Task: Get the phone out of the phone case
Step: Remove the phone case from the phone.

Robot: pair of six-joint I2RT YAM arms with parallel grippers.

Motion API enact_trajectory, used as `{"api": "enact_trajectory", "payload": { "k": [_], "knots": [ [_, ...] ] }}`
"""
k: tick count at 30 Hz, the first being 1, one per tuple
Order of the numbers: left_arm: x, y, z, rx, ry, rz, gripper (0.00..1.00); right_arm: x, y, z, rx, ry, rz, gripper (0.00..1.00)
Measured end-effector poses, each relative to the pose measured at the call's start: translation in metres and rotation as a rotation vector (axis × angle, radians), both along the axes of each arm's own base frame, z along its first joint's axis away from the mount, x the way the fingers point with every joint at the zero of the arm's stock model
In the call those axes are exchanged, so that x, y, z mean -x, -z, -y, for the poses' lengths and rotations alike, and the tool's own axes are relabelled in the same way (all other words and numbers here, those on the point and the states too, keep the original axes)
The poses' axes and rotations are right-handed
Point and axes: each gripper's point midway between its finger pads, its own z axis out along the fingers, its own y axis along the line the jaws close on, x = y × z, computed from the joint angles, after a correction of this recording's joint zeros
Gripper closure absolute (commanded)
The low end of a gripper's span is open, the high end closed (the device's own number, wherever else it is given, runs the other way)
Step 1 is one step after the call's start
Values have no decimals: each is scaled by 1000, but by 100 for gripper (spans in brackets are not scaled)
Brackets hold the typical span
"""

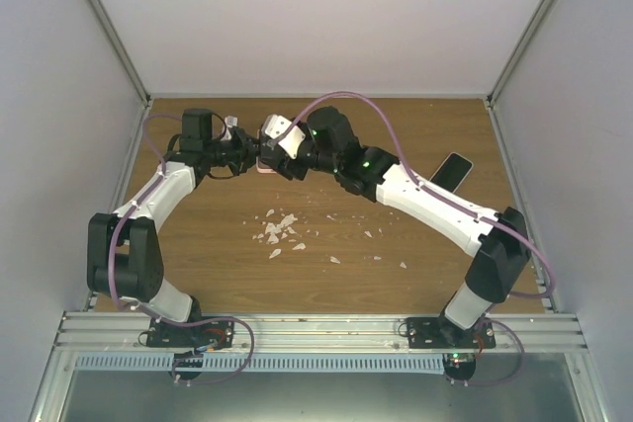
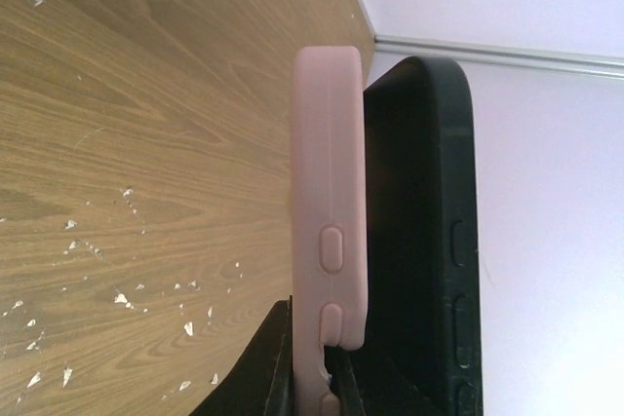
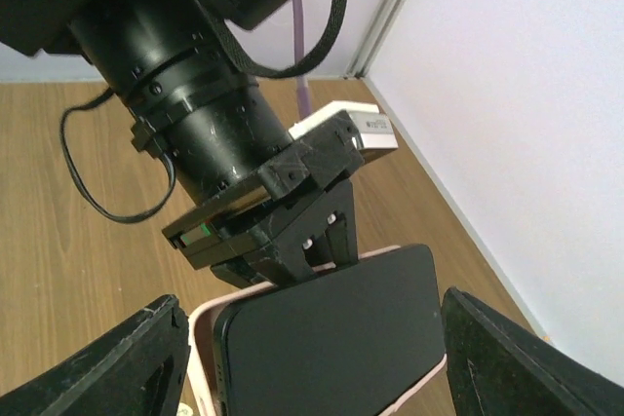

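Observation:
My right gripper should keep moving in until it takes hold of the black phone's edge (image 3: 222,362), because that edge is clear of the pink phone case (image 3: 201,350) in my left gripper.
Both arms meet above the far middle of the table. The pink phone case (image 2: 330,192) stands on edge, and my left gripper (image 2: 327,362) is shut on its side wall. The black phone (image 2: 419,241) leans away from the case at the top, with a gap between them. In the right wrist view the phone (image 3: 331,338) lies face up over the case (image 3: 203,338), and my right gripper (image 3: 307,343) is open at it, not yet holding it. From above, the left gripper (image 1: 249,157) and right gripper (image 1: 282,163) flank the case (image 1: 265,167).
White flakes (image 1: 280,229) are scattered over the wooden table (image 1: 396,126) near its middle. A flat black slab (image 1: 453,170) lies at the right. Grey walls close in the left, right and back sides.

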Motion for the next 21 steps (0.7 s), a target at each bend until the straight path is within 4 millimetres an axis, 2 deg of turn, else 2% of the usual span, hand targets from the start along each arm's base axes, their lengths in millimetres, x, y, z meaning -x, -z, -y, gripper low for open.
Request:
{"api": "enact_trajectory", "payload": {
  "k": [9, 21],
  "knots": [
    [0, 0, 0, 5, -4, -8, 99, -12, 28, -6, 84, 44, 32, 29],
    [-2, 4, -1, 1, -12, -18, 99, -17, 46, -10, 135, 67, 48, 29]
  ]
}}
